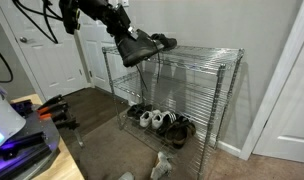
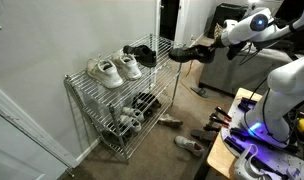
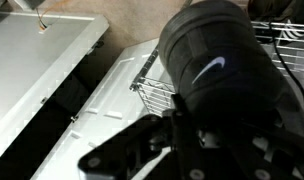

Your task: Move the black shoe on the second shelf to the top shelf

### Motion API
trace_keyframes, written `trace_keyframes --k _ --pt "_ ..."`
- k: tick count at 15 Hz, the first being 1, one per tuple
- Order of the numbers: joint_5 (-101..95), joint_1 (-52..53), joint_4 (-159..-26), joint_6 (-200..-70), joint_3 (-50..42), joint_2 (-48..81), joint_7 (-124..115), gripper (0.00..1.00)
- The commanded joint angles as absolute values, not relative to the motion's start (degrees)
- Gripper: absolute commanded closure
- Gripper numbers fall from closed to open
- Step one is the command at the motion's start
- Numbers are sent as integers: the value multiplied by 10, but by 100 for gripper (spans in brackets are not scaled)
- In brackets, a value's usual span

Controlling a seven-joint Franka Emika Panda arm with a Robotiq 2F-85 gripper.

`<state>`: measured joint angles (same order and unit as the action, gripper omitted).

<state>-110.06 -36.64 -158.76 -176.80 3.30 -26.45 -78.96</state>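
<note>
The black shoe point(image 1: 140, 47) is hanging at the same height as the top shelf's edge, so the robot's gripper should raise the shoe clear before it swings it over the wire surface point(image 1: 184, 53) and lowers it.
My gripper point(image 1: 119, 27) is shut on the black shoe point(image 1: 137, 48) and holds it in the air at the far end of the rack, level with the top shelf point(image 1: 197, 55). In the other exterior view the gripper point(image 2: 218, 42) holds the shoe point(image 2: 190, 50) just off the end of the top shelf point(image 2: 97, 88). In the wrist view the shoe point(image 3: 217, 65) fills the right side above my dark fingers point(image 3: 182, 135). The second shelf point(image 1: 187, 92) appears bare.
A lower-cut black shoe point(image 2: 142, 54) and two white sneakers point(image 2: 112, 69) lie on the top shelf. Several shoes point(image 1: 160, 121) sit on the lowest tier. More shoes lie on the floor point(image 2: 187, 143). A white door point(image 1: 52, 55) stands behind the arm.
</note>
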Motion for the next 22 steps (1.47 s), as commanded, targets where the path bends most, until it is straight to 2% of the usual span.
trace_keyframes --k 1,5,8,16,18,19,20,21,22 --pt "-1043 -364 -1590 -1835 80 -298 -825 95" --pt "-899 -322 -1591 -1794 168 -257 -875 95" --pt "-810 -296 -1567 -1778 197 -209 -869 95" --pt "-795 -313 -1568 -1961 123 -222 -859 95" --pt "-770 -316 -1577 -1976 108 -235 -869 95" --pt "-673 -210 -1602 -1934 9 -234 -792 95" --pt "-640 -201 -1604 -1926 -3 -236 -790 95" --pt "-661 -264 -1588 -1920 60 -235 -860 95" --pt "-633 -254 -1590 -1902 55 -239 -855 95"
